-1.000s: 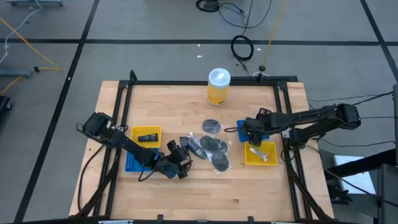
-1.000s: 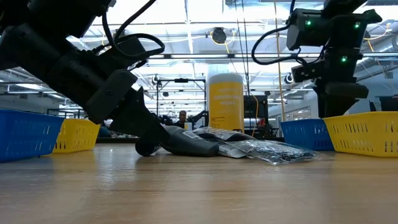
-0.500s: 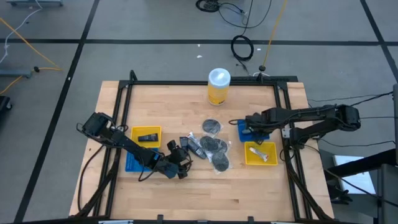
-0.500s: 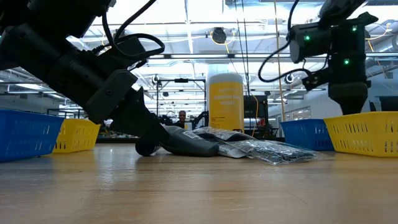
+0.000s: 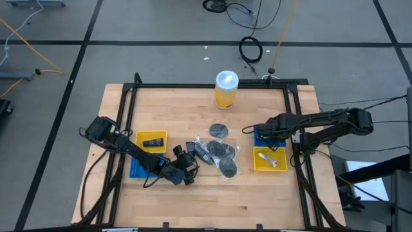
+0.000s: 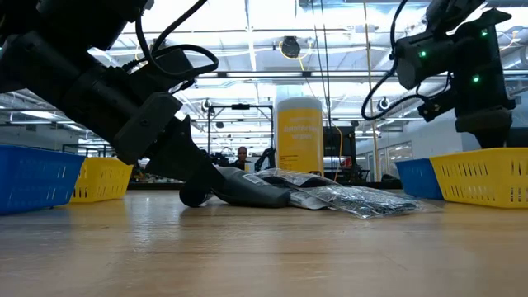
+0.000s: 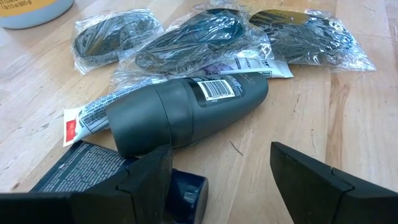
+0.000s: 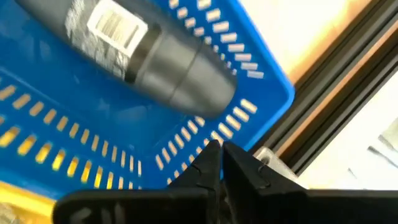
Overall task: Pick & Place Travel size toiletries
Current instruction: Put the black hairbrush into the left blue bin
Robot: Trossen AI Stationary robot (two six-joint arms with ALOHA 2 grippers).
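Observation:
I should keep going toward the bagged dark discs and open above them, because the dark-grey bottle is lying inside the blue tray, clear of my right gripper.
The travel size toiletries lie in a heap mid-table: bagged dark discs, a whitish tube and, on top of it, a dark-grey bottle on its side. My left gripper is open and low over the table, just short of that bottle, with a dark blue capped tube by one finger. My right gripper is shut over the right blue tray, where another dark-grey bottle lies. A whitish tube lies in the right yellow tray. My right gripper's shut fingertips stand against the blue tray's slotted wall. I cannot tell whether they touch it. The gripper holds nothing.
A tall yellow canister with a white lid stands at the far edge. A yellow tray holding a black item and a blue tray sit on the left under my left arm. A black frame borders the table.
My right gripper has drawn back toward the table's right edge above the blue tray. The dark-grey bottle lies in that tray. My left arm has kept still.

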